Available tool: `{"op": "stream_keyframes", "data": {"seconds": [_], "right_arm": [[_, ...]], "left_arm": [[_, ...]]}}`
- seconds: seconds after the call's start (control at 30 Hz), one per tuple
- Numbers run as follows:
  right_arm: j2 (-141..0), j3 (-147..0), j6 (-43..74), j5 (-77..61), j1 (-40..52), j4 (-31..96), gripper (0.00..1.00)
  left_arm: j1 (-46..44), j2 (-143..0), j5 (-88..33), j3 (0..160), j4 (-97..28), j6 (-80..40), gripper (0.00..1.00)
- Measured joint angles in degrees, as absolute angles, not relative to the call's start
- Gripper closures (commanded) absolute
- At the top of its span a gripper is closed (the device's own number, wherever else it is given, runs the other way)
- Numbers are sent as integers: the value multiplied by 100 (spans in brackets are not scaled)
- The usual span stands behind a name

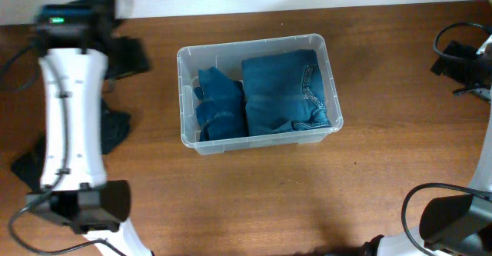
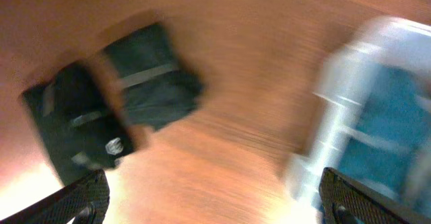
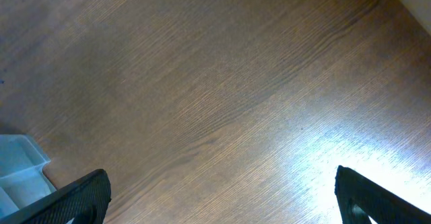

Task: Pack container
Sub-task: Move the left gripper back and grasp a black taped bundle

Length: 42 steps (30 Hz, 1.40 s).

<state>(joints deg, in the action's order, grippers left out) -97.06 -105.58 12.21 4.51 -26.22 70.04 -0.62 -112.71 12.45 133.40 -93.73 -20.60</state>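
I should keep lowering my open left gripper, because the dark garment nearer the container [image 2: 153, 77] lies clear of its neighbour. It should go down toward that garment [image 1: 115, 128] until the fingers are on either side of its cloth.
The container [image 1: 187, 94] is a clear plastic bin at the table's centre. In it lie folded blue jeans [image 1: 288, 87] on the right and a blue garment [image 1: 219, 106] on the left. My left gripper [image 1: 129, 56] is left of the container, above the table, and is open and empty. In its blurred wrist view [image 2: 212, 178] the container [image 2: 337, 123] is at the right and dark garments [image 2: 151, 83] at the left. My right gripper [image 1: 452, 58] is far right, open and empty [image 3: 221, 177] over bare wood, with a container corner [image 3: 19, 167] at the lower left.
Dark garments lie on the table left of the container, one [image 1: 115, 129] beside the left arm and one [image 1: 27, 167] near the left edge. The table's far edge runs along the top. The arm bases stand at both lower corners.
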Motion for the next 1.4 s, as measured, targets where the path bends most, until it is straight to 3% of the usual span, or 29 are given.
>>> {"op": "stream_keyframes", "data": {"seconds": [0.17,0.5,0.97,1.0,1.03,1.07,1.13,1.17,1.4], "right_arm": [[-9706,-10558,1221,451,-2622,7004,1],[-9706,-10558,1221,451,-2622,7004,1],[-9706,-10558,1223,451,-2622,7002,2],[-9706,-10558,1221,451,-2622,7004,2],[-9706,-10558,1221,451,-2622,7002,2],[-9706,-10558,1223,451,-2622,7004,2],[-9706,-10558,1221,451,-2622,7004,2],[-9706,-10558,1221,451,-2622,7004,2],[-9706,-10558,1221,451,-2622,7002,2]], "left_arm": [[779,-11273,1098,12407,-8781,-2088,1],[882,-11299,473,9498,-6359,-2104,1],[1411,-11299,449,7942,-4574,-2102,1],[1433,-11299,449,7856,-4506,-2099,9],[1439,-11299,449,7795,-4453,-2112,23],[1444,-11299,451,7767,-4442,-2095,40],[1444,-11299,449,7756,-4423,-2093,90],[1441,-11299,451,7756,-4410,-2093,100],[1437,-11299,340,7909,-4829,-2069,99]]}}
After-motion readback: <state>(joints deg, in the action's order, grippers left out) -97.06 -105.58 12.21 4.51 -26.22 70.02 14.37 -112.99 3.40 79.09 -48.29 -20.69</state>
